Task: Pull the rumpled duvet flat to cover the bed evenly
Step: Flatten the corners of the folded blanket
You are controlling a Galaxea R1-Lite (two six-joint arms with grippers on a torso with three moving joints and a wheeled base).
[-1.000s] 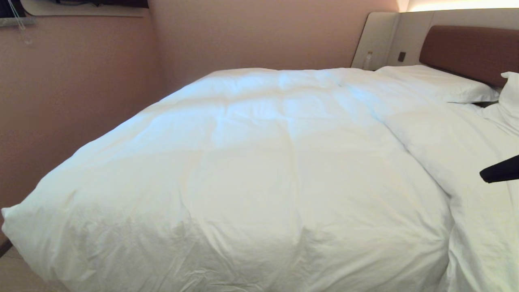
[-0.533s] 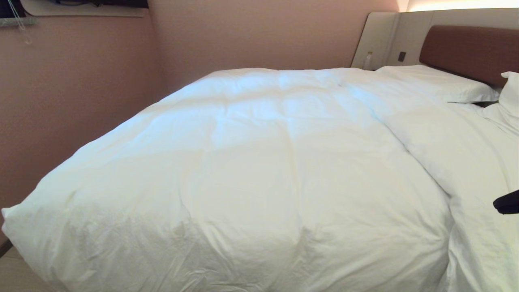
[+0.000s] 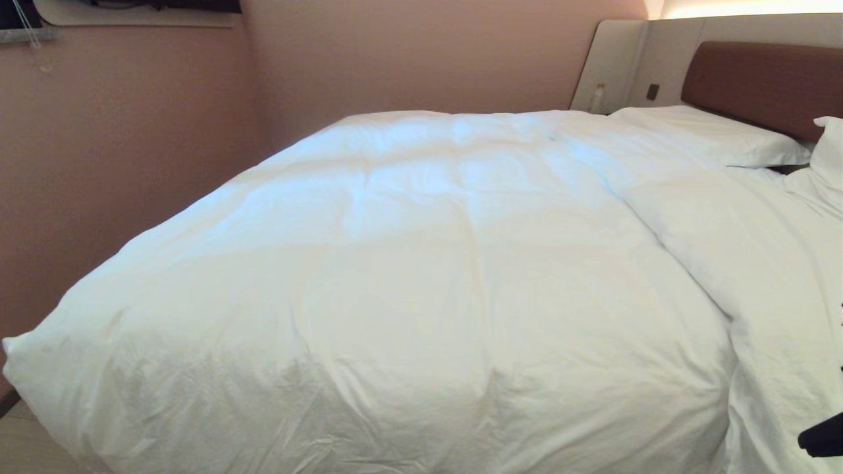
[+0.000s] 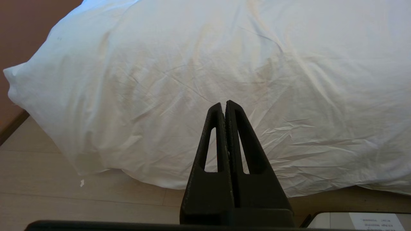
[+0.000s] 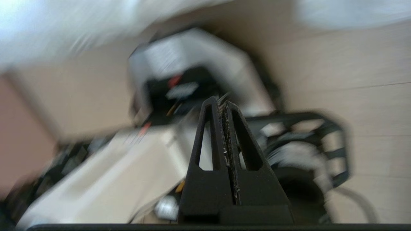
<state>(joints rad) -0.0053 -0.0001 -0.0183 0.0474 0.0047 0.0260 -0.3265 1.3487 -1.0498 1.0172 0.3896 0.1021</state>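
Note:
I should keep my empty right gripper going toward the fold and open its fingers there, as the duvet fold's near end hangs free beside the gripper.
The white puffy duvet lies spread over the bed, whose brown headboard stands at the back right. A thicker fold of it runs along the right side toward the pillows. Its creased near edge hangs down almost to the floor. My left gripper is shut and empty, held low in front of that hanging edge and not touching it. My right gripper is shut and empty too, pointing down at my own base and the floor. Only a dark tip of the right arm shows at the bottom right corner of the head view.
Two white pillows lie by the headboard. A pink wall runs close along the bed's left side. Pale wood floor lies in front of the bed. My base is beneath the right gripper.
The right arm's dark tip has dropped from the middle of the right edge of the head view to its bottom right corner. The duvet has not moved.

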